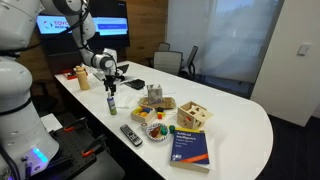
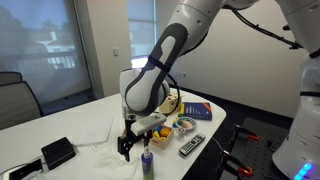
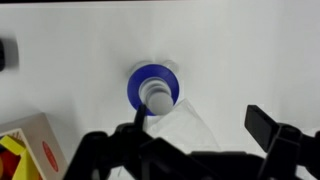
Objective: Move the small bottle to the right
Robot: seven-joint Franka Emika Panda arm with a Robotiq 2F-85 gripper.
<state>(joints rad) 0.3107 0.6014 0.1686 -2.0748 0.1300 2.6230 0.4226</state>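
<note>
The small bottle's cap (image 3: 157, 97) is closer to one finger of the robot's open gripper, so next the gripper turns and moves over to get the bottle's blue shoulder (image 3: 142, 79) in the middle before it closes.
The small bottle (image 1: 111, 103) stands upright on the white table, slim, with a pale top and a bluish body. In an exterior view (image 2: 147, 161) it stands just below the gripper. In the wrist view I look straight down on its pale cap and blue shoulder (image 3: 153, 90). My gripper (image 1: 111, 80) (image 2: 134, 143) hangs above the bottle and is open and empty. In the wrist view the gripper (image 3: 195, 122) has the bottle close to its left finger, and the right finger stands well off to the right.
A tan container (image 1: 82, 77) stands at the table's far end. A remote (image 1: 131, 134), a book (image 1: 191, 147), wooden toys (image 1: 192, 116) and a bowl of small items (image 2: 184, 126) lie further along. A black box (image 2: 57, 152) sits behind the bottle.
</note>
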